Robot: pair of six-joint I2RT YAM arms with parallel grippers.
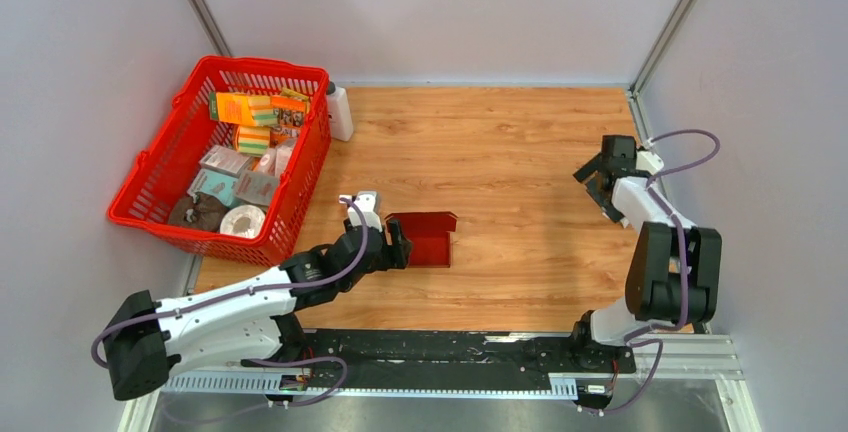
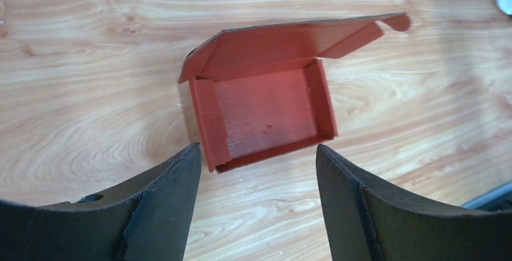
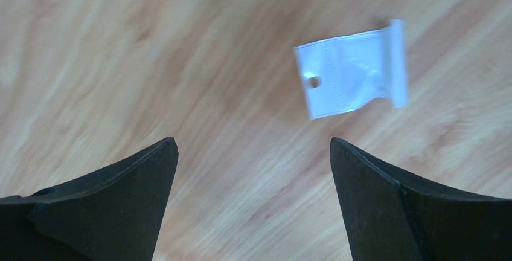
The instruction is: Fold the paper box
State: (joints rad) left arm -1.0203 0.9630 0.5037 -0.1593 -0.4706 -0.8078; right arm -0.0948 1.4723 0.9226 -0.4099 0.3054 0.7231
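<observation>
The paper box is open and empty, and the white plastic bag is far away from it, so the robot's right gripper should place the bag in the box first.
The paper box is dark red, folded into a small open tray on the wooden table, left of centre. In the left wrist view the paper box has four low walls, and its lid stands raised at the far side with a tab at its right end. My left gripper is just at the box's near-left side. It is open, with the box's front edge in line with the gap and nothing held. My right gripper hovers far to the right, open over bare wood.
A red mesh basket full of printed packages stands at the back left, with a white bottle beside it. A small white plastic bag lies on the wood ahead of the right gripper. Grey walls close in the table on three sides.
</observation>
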